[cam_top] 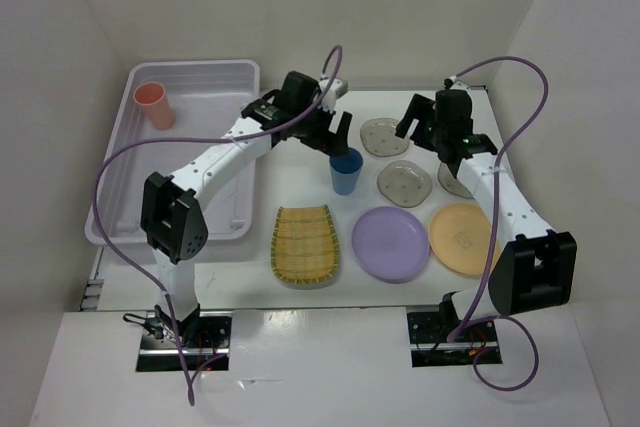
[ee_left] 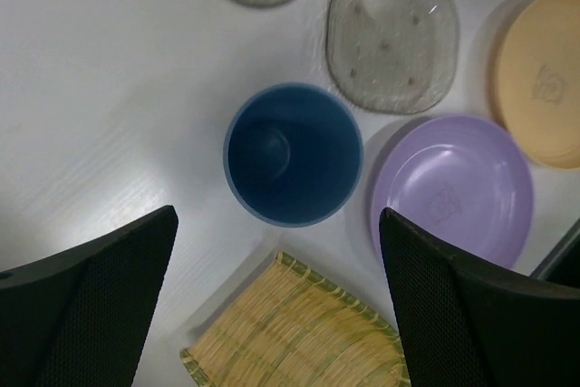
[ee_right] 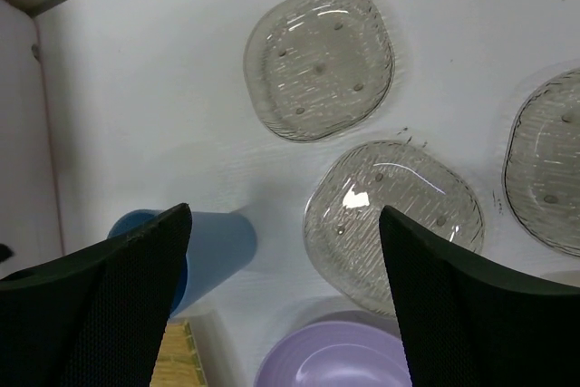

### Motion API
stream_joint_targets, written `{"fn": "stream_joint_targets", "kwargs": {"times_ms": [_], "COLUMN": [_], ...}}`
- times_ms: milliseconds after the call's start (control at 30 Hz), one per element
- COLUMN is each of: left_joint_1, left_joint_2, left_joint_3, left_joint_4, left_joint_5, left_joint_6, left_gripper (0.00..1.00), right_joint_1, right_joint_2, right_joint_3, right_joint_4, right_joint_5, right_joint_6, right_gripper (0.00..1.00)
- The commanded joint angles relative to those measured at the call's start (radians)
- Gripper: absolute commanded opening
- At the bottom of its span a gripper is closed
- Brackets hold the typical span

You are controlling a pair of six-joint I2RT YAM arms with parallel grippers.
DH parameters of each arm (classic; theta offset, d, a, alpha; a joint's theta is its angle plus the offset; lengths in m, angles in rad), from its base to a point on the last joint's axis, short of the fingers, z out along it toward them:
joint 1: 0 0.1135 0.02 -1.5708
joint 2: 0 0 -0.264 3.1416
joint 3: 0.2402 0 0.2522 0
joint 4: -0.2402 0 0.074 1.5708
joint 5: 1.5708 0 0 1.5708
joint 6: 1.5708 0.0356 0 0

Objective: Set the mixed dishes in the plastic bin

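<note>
My left gripper has its fingers spread, and the blue cup is standing upright with its opening [cam_top: 348, 160] open to them. I keep lowering them to the cup until they straddle its rim [ee_left: 229, 165], then close them.
A blue cup [cam_top: 346, 171] stands upright on the table, and my left gripper [cam_top: 330, 137] hangs open just above it. In the left wrist view the cup [ee_left: 292, 153] lies ahead of the open gripper [ee_left: 276, 305], untouched. A pink cup [cam_top: 155, 105] lies inside the plastic bin [cam_top: 215, 75] at the left. My right gripper [cam_top: 445, 142] is open and empty over three grey plates [ee_right: 319, 61] [ee_right: 390, 219] [ee_right: 548, 165]. A lilac plate [cam_top: 390, 243], an orange plate [cam_top: 462, 237] and a yellow ribbed tray [cam_top: 305, 244] lie toward the near edge.
White walls close the table in at the back and on both sides. The left arm reaches across the bin's right rim. The third grey plate [cam_top: 455, 182] is partly hidden under the right arm.
</note>
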State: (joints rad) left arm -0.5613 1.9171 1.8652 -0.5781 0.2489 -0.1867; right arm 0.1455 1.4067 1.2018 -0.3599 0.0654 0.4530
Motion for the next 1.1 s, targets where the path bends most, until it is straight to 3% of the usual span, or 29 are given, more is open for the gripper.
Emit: {"fn": "stream_joint_targets", "kwargs": {"times_ms": [0, 133, 633, 733, 867, 967, 1000, 1033, 1067], "left_joint_1": [-0.028, -0.054, -0.072, -0.081, -0.091, -0.091, -0.091, -0.091, -0.091], "left_joint_2": [0.028, 0.046, 0.155, 0.165, 0.200, 0.209, 0.209, 0.209, 0.218], "left_joint_3": [-0.035, -0.047, -0.005, -0.005, 0.040, 0.054, 0.063, 0.063, 0.086], "left_joint_4": [0.015, 0.035, 0.024, 0.034, 0.015, 0.006, 0.006, 0.006, -0.008], "left_joint_5": [-0.123, -0.247, -0.313, -0.345, -0.407, -0.407, -0.407, -0.407, -0.416], "left_joint_6": [-0.005, -0.019, -0.057, -0.048, -0.039, -0.039, -0.039, -0.048, -0.048], "left_gripper": [0.98, 0.98, 0.95, 0.89, 0.70, 0.47, 0.39, 0.18, 0.09], "right_joint_1": [-0.014, -0.033, -0.072, -0.072, -0.081, -0.081, -0.081, -0.081, -0.090], "right_joint_2": [-0.018, -0.018, -0.046, -0.046, -0.046, -0.046, -0.046, -0.046, -0.046], "right_joint_3": [-0.008, -0.018, -0.036, -0.036, -0.036, -0.045, -0.045, -0.045, -0.045], "right_joint_4": [0.044, 0.044, 0.044, 0.044, 0.053, 0.053, 0.053, 0.053, 0.053], "right_joint_5": [-0.010, -0.032, -0.041, -0.050, -0.050, -0.050, -0.050, -0.050, -0.050], "right_joint_6": [-0.002, -0.002, -0.002, -0.002, -0.002, -0.002, -0.002, -0.002, -0.002], "right_gripper": [0.89, 0.89, 0.89, 0.89, 0.89, 0.89, 0.89, 0.89, 0.89]}}
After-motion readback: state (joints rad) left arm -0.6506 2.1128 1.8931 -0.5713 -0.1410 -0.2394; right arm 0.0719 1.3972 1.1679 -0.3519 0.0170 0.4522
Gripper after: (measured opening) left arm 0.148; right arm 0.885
